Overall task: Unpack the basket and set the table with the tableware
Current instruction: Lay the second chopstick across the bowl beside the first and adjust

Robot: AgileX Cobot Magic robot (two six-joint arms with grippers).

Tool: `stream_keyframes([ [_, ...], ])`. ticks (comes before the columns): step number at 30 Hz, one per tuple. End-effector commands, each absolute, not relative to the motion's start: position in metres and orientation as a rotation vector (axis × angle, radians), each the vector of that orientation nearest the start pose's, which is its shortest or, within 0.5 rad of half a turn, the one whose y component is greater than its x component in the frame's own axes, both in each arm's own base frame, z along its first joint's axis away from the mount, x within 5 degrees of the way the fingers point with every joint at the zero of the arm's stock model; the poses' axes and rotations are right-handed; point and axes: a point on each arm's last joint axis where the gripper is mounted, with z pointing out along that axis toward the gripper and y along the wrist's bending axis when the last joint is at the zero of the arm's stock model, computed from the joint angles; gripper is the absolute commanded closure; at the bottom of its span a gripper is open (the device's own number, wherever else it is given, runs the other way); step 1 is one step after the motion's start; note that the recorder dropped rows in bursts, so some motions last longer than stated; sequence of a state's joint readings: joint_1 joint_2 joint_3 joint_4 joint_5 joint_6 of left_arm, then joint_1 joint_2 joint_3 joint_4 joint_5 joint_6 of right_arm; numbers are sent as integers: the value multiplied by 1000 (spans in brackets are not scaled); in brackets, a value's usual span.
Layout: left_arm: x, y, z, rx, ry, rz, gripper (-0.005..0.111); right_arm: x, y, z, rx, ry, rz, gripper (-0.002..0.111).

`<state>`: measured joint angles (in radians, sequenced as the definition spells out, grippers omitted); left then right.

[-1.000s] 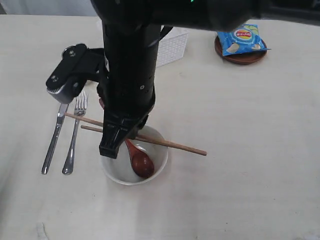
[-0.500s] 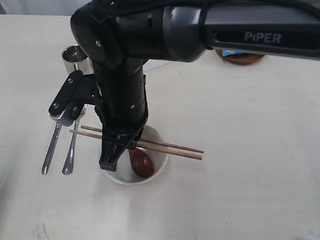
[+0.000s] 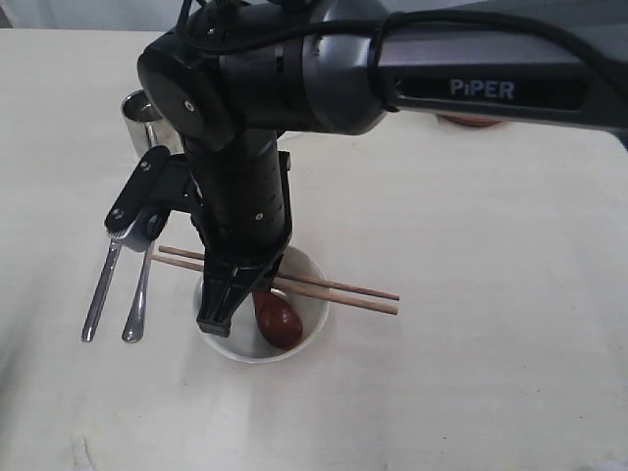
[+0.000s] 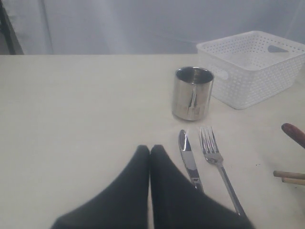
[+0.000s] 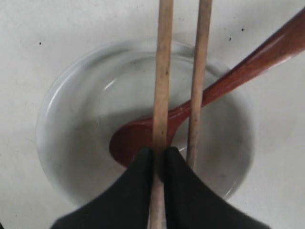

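The held chopstick and the free chopstick have a gap (image 5: 182,88) between them, so next my right gripper opens, moves to the held chopstick's side (image 5: 155,95) and gently pushes the chopsticks together.
The white bowl (image 3: 232,343) stands on the table (image 3: 471,373) with the reddish-brown spoon (image 3: 277,319) in it. Two wooden chopsticks (image 3: 353,292) lie side by side across its rim. My right gripper (image 3: 214,319) reaches over the bowl and is shut on one chopstick (image 5: 162,86); the other chopstick (image 5: 198,86) lies free beside it, over the spoon (image 5: 248,67). Left of the bowl lie the knife (image 3: 98,294) and fork (image 3: 137,304), with the steel cup (image 3: 142,113) behind them. My left gripper (image 4: 149,149) is shut and holds nothing, well short of the knife (image 4: 189,160). The basket (image 4: 252,71) stands beyond the cup (image 4: 192,93).
The right arm (image 3: 294,88) hides much of the far table in the exterior view, including the basket. A sliver of the brown plate (image 3: 471,121) shows under the arm at the back right.
The right arm has come lower over the bowl. The chopsticks, splayed a second ago, now lie nearly parallel across the rim. Knife, fork and spoon have stayed put.
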<state>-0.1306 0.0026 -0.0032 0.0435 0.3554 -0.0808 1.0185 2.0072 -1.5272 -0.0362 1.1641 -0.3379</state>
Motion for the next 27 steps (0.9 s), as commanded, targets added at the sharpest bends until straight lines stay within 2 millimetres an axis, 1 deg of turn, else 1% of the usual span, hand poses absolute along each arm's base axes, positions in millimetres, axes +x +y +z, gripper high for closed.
stream_keyframes([
  [1,53,-5,182,73,1827,-100,107,213,336,198,-1952,2406,-52,109],
  [14,53,-5,182,73,1827,-100,107,211,337,198,-1938,2428,-20,107],
  [16,53,-5,182,73,1827,-100,107,211,337,198,-1938,2427,-20,99],
  [18,53,-5,182,73,1827,-100,107,211,337,198,-1934,2430,-23,86],
  [20,53,-5,182,73,1827,-100,107,212,336,198,-1936,2426,-31,78],
  [24,53,-5,182,73,1827,-100,107,215,335,198,-1928,2413,-88,78],
  [27,53,-5,182,73,1827,-100,107,215,334,199,-1929,2407,-96,78],
])
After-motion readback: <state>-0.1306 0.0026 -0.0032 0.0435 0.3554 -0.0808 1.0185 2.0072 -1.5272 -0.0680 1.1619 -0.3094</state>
